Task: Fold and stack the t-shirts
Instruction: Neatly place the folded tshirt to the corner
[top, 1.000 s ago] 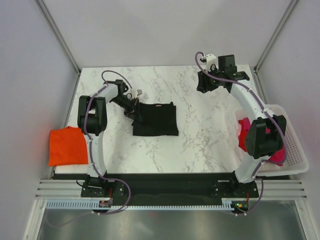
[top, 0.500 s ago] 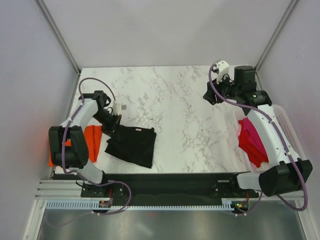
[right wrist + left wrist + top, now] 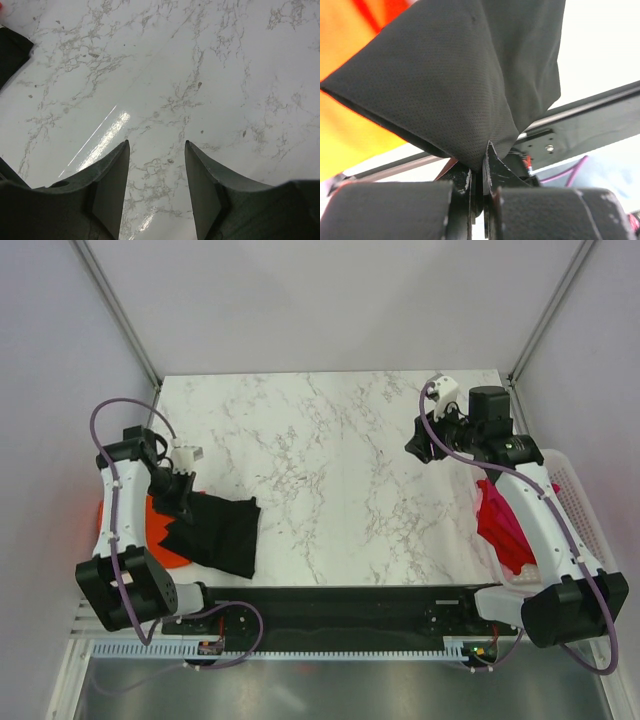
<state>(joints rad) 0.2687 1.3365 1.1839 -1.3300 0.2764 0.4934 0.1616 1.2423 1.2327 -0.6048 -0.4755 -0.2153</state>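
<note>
My left gripper is drawing across the black t-shirt [image 3: 222, 532], which hangs by its edge over the orange t-shirt [image 3: 169, 556]. It should keep going until the edges of the two t-shirts line up, then let go.
My left gripper [image 3: 178, 492] is shut on the folded black t-shirt [image 3: 215, 530], which hangs from it at the table's front left, partly over the orange t-shirt [image 3: 158, 540]. In the left wrist view the black cloth [image 3: 470, 85] is pinched between the closed jaws [image 3: 481, 165], with orange [image 3: 350, 135] behind it. My right gripper [image 3: 422, 445] is open and empty above the bare marble at the back right; its view shows only the tabletop between the fingers [image 3: 156, 150]. The magenta-pink t-shirt [image 3: 500, 525] lies bunched in the basket.
A white slatted basket [image 3: 572, 490] stands at the table's right edge under the right arm. The black front rail [image 3: 330, 595] runs along the near edge. Grey walls and metal posts enclose the table.
My left gripper has carried the black t-shirt from the table's middle left to the front left, over the orange shirt. The right arm has swung right and toward the front a little.
</note>
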